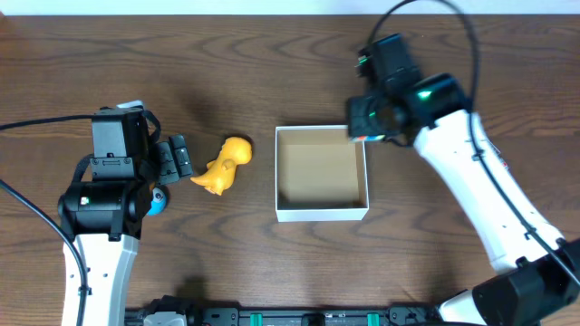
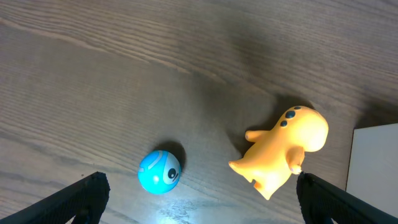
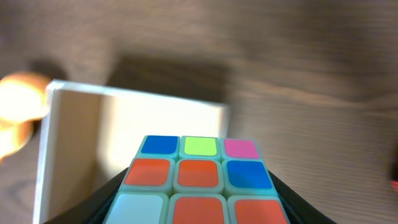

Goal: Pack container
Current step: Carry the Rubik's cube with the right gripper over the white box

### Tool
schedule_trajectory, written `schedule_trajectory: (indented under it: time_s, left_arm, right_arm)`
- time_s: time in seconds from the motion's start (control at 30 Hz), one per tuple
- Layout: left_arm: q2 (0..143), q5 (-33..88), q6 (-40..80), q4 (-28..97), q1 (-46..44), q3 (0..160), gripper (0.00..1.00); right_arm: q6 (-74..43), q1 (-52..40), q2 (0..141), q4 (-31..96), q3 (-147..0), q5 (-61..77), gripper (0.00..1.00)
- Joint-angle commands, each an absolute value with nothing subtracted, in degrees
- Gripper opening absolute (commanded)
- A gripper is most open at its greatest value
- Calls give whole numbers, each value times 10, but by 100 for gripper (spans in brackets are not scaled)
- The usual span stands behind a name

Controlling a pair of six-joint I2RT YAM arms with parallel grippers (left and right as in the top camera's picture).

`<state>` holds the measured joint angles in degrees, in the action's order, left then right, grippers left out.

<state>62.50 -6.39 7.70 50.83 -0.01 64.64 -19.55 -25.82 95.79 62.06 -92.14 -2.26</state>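
Observation:
The puzzle cube [image 1: 367,139] is above the container's rim and the tan inside [image 1: 333,163] is open, so my right gripper should keep moving inward and let go of the cube inside the container's sides.
The container [image 1: 322,213], a square white-walled box with a tan inside, sits mid-table and holds nothing visible. My right gripper [image 1: 367,122] hovers over its far right corner, shut on a puzzle cube [image 3: 199,180] with orange, blue, green and pink tiles; the container [image 3: 74,137] lies below it. A yellow dinosaur toy [image 1: 225,165] lies left of the container. A blue ball [image 1: 159,201] with a face lies further left. My left gripper [image 2: 199,199] is open above the table, the ball [image 2: 159,171] and dinosaur [image 2: 283,149] between and ahead of its fingers.
The table is dark brown wood [image 1: 272,54]. Black cables run from both arms across the left edge and the far right of the overhead view.

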Motion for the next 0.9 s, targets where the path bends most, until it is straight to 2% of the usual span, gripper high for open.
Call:
schedule_trajectory:
  time_s: [0.0, 0.17, 0.37, 0.6, 0.7, 0.77, 0.87]
  left_arm:
    - [624, -66, 83, 510, 3, 659, 98]
    - [624, -66, 83, 510, 3, 659, 98]
    - [624, -66, 83, 510, 3, 659, 98]
    - [624, -66, 83, 510, 3, 659, 98]
    - [624, -66, 83, 511, 3, 659, 98]
    - [624, -66, 83, 512, 3, 659, 98]
    - [624, -66, 83, 512, 3, 659, 98]
  right_arm:
    - [-221, -296, 981, 620, -920, -28, 1]
    - [-240, -328, 1035, 609, -920, -29, 1]
    - [-288, -318, 1102, 604, -919, -45, 1]
    - [-287, -305, 1164, 593, -919, -45, 7]
    - [-287, -305, 1181, 586, -919, -45, 13]
    - [-287, -305, 1184, 584, -919, -45, 24]
    - [-287, -305, 1183, 582, -919, -45, 29]
